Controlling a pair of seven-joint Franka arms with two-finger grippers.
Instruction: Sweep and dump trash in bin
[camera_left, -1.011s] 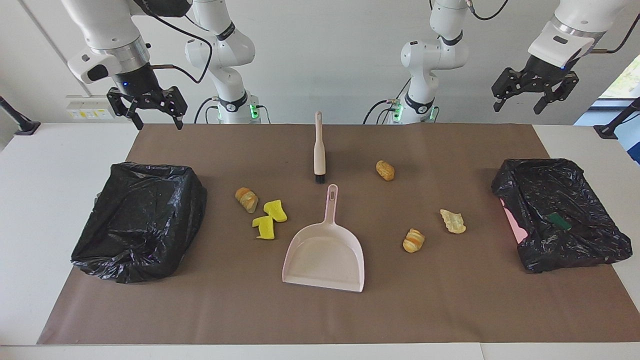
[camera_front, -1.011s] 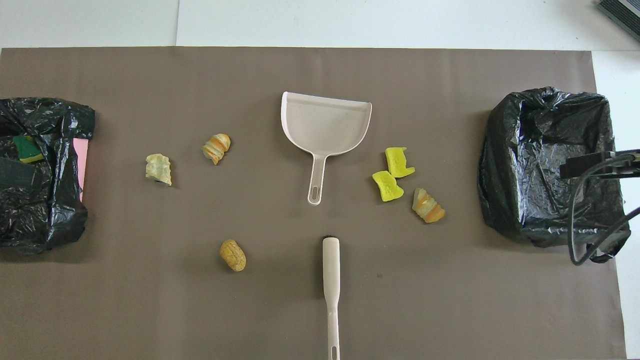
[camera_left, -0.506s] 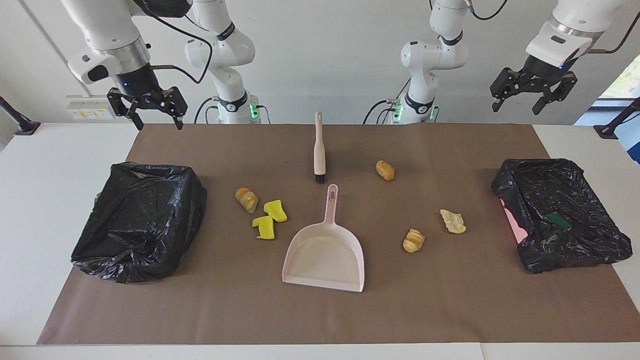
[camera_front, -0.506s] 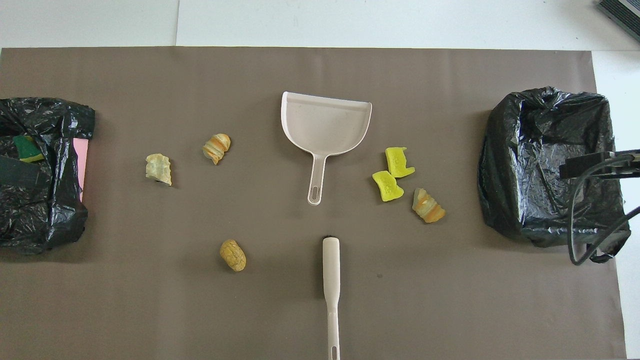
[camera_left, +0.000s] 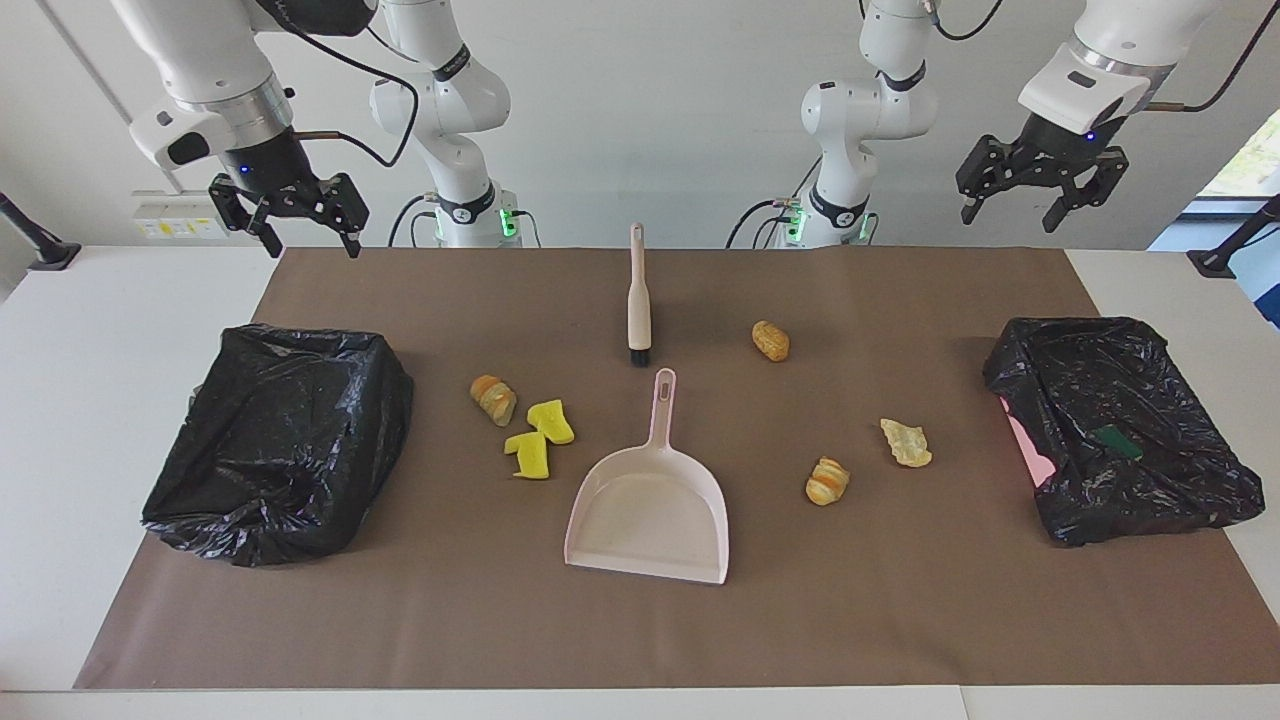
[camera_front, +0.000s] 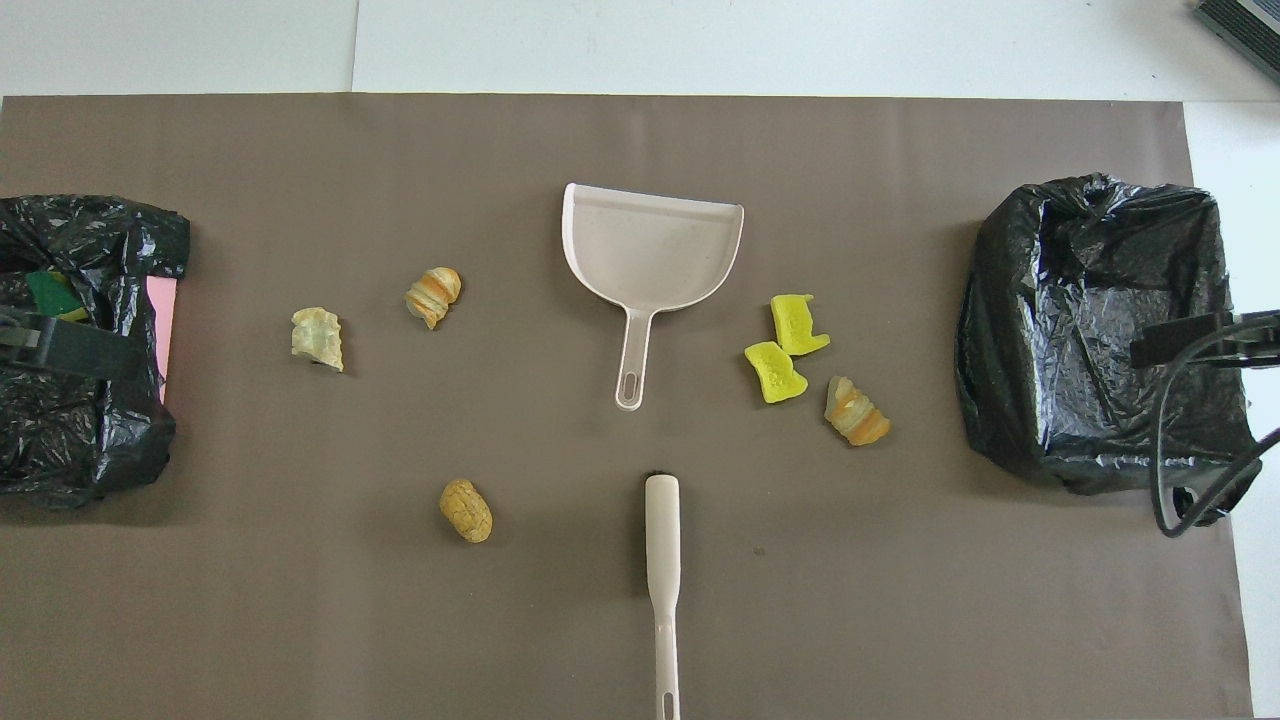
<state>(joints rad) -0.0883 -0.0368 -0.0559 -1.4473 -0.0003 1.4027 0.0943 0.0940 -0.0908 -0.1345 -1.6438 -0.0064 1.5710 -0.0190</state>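
Observation:
The pastry lumps (camera_front: 433, 296) should slide cleanly off the dustpan when I tip it over the bin, because the dustpan's straight front edge (camera_front: 655, 197) is open.
Four golden-brown pastry lumps (camera_left: 494, 399) (camera_left: 770, 340) (camera_left: 827, 481) (camera_left: 906, 443) and two yellow spongy chunks (camera_left: 551, 421) (camera_left: 529, 455) lie scattered on the brown mat. The pale pink dustpan (camera_left: 648, 510) lies mid-mat with its handle toward the robots. The beige brush (camera_left: 638, 300) lies nearer to the robots, its bristles by that handle. My right gripper (camera_left: 308, 235) hangs open and empty, high over the right arm's end of the table. My left gripper (camera_left: 1010, 215) hangs open and empty, high over the left arm's end.
A bin lined with a black bag (camera_left: 280, 440) stands at the right arm's end. A second black-bagged bin (camera_left: 1120, 425) at the left arm's end holds a green sponge (camera_left: 1116, 441) and shows a pink edge. White table (camera_left: 100, 330) surrounds the mat.
My left gripper has moved toward the table's middle. My right gripper has moved slightly. Nothing on the mat has moved.

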